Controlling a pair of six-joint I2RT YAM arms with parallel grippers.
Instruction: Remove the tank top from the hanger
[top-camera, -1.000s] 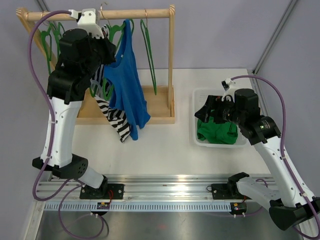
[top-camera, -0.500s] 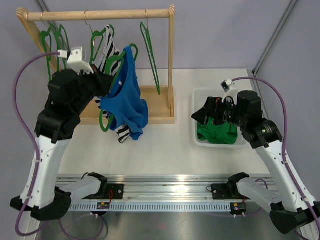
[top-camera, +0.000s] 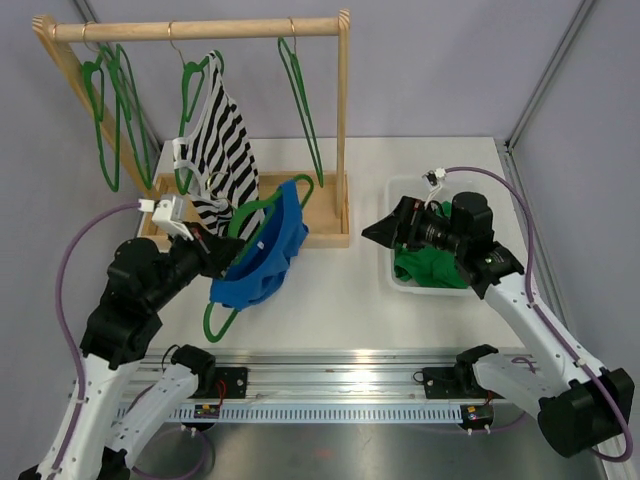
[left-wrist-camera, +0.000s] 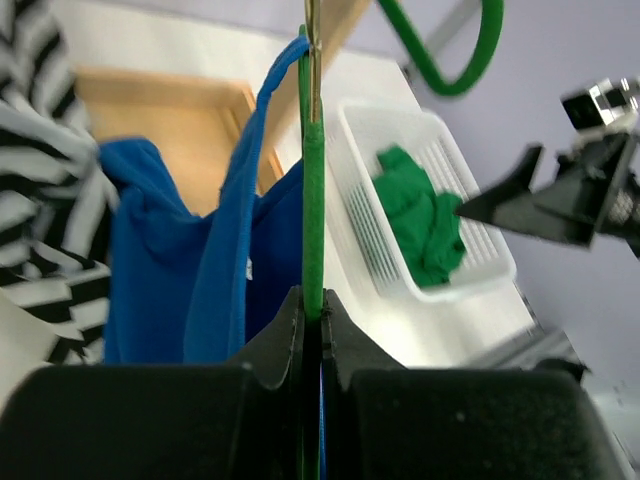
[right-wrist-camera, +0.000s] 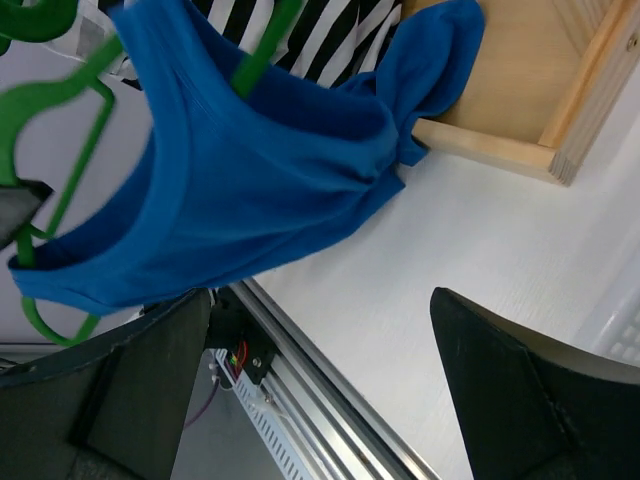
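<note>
My gripper is going to pull the blue tank top (top-camera: 266, 274), and the tank top should slide off and slump, because the green hanger's end (top-camera: 213, 326) sticks out past it.
A blue tank top (top-camera: 262, 255) hangs on a green hanger (top-camera: 222, 318), held off the rack over the table in front of it. My left gripper (top-camera: 212, 262) is shut on the hanger's green wire (left-wrist-camera: 313, 215), with the blue strap (left-wrist-camera: 240, 190) draped beside it. In the right wrist view the tank top (right-wrist-camera: 240, 190) sags from the hanger (right-wrist-camera: 60, 190). My right gripper (top-camera: 378, 232) is open and empty, above the table right of the tank top, pointing at it.
A wooden rack (top-camera: 340, 120) at the back holds a striped garment (top-camera: 225, 150) and several empty green hangers (top-camera: 300, 90). A white basket (top-camera: 392, 268) with a green garment (top-camera: 432, 262) sits at the right.
My left arm has lowered and pulled the hanger with the blue tank top off the rail, toward the near side of the table. My right gripper has moved left toward it.
</note>
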